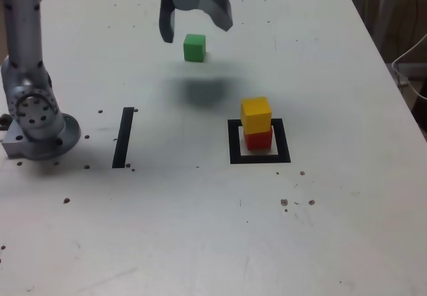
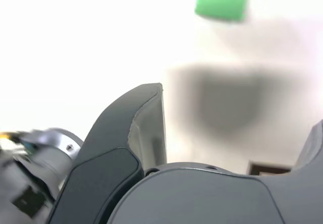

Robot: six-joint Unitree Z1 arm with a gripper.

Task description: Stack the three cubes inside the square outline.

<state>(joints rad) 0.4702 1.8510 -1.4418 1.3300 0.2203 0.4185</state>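
I should lower my gripper next until the fingers are on either side of the cube [image 1: 194, 55], because the green cube [image 1: 195, 48] lies free and in line with the wide gap between my open fingers.
A green cube [image 1: 194, 47] rests alone on the white table near its far side; the wrist view shows it as a blurred green cube [image 2: 222, 0]. My gripper [image 1: 196, 28] hangs open in the air just above it, its two dark fingers spread to either side, nothing between them. A yellow cube [image 1: 256, 115] sits on top of a red cube [image 1: 257, 140], and this stack stands inside the square outline [image 1: 259, 157] toward the exterior view's right. In the wrist view both fingers show in the foreground.
The arm's grey base [image 1: 37, 119] stands at the exterior view's left. A straight black tape strip [image 1: 123, 137] lies beside it. Small dark specks dot the table. A white cable [image 1: 408, 63] hangs past the table's right edge.
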